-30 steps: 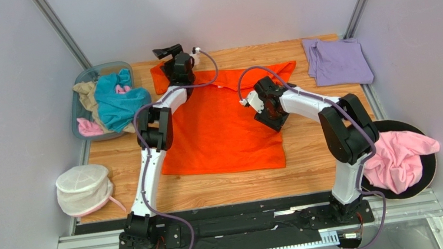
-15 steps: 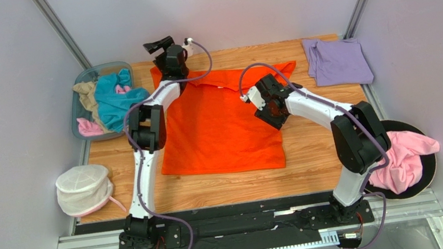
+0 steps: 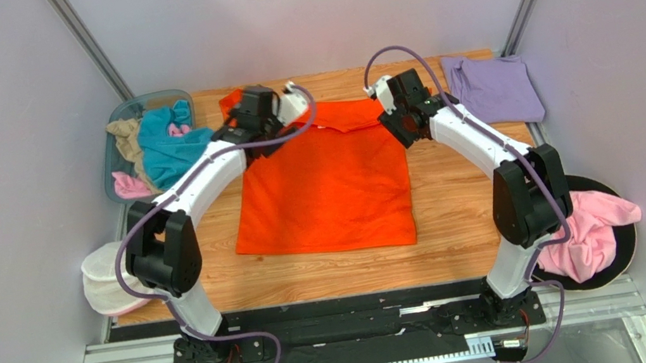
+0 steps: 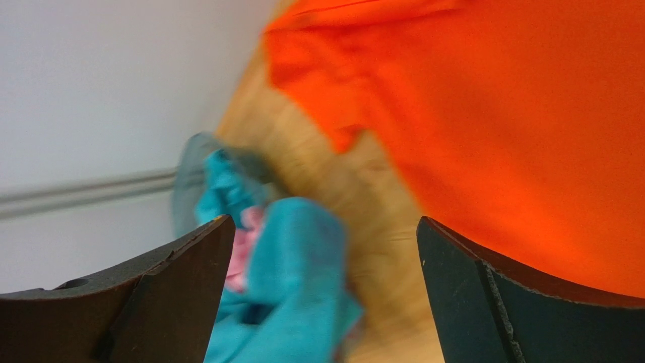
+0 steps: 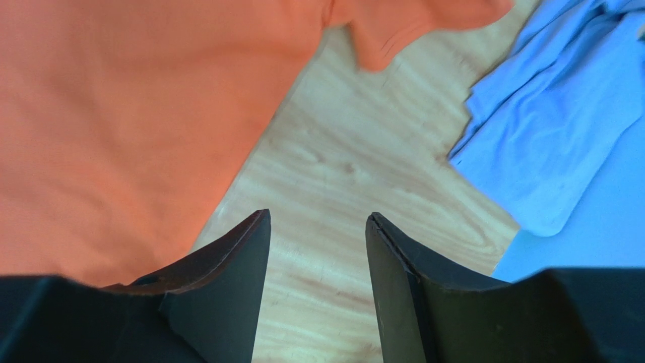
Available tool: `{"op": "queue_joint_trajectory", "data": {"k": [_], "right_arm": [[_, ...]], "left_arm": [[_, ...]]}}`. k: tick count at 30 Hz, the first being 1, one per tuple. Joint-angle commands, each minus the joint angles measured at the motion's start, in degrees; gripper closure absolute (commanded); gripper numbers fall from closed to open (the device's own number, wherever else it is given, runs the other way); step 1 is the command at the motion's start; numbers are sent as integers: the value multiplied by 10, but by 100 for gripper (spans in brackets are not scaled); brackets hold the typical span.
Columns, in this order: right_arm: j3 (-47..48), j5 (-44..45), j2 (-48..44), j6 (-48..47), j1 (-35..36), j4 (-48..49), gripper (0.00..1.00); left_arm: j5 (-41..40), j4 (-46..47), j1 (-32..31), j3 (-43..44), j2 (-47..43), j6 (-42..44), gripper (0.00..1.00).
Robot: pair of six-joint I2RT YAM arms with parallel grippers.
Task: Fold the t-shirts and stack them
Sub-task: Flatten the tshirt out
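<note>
The orange t-shirt's collar edge is folded over its front (image 3: 348, 120). Next, my right gripper pulls that flap open while my open left gripper presses down on the t-shirt's lower part (image 3: 336, 245).
A bright orange t-shirt (image 3: 328, 186) lies spread flat in the middle of the wooden table (image 3: 456, 210). My left gripper (image 3: 243, 121) hovers open at its far left corner by the sleeve. In the left wrist view my left gripper (image 4: 325, 249) frames teal cloth (image 4: 291, 280) and bare wood, with the orange t-shirt (image 4: 522, 136) to the right. My right gripper (image 3: 399, 117) is open at the shirt's far right corner. In the right wrist view my right gripper (image 5: 318, 249) holds nothing and has only wood between its fingers. The orange t-shirt (image 5: 136, 113) is on its left and the lavender t-shirt (image 5: 553, 128) on its right.
The lavender t-shirt (image 3: 496, 88) lies folded at the far right corner. A clear bin (image 3: 122, 111) at the far left holds teal, tan and pink shirts. A white mesh pouch (image 3: 122, 274) sits at the near left. A pink shirt (image 3: 585, 234) lies on a black round disc (image 3: 630, 246) at the right.
My right gripper has moved from the shirt's right edge to its far right corner and opened a little wider. My left arm swung its elbow out left, its gripper rising over the left sleeve.
</note>
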Motion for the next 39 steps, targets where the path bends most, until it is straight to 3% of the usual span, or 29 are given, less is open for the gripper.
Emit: {"op": "queue_joint_trajectory", "data": {"k": [1,12,21,39], "right_arm": [[63,16,28,24,-4,32,46],[165,-9,86,29,-73,9,46],[149,-36,98,29,-84,10,46],[73,-48,52,16,-84,23,47]], "left_arm": [[51,-85,-101,-51,10,-76,1],[76,-114,-199,-19,84,-133,1],[56,-137,-275,18,146,-142,1],[47,-124,-332,-129,127,-159,10]]}}
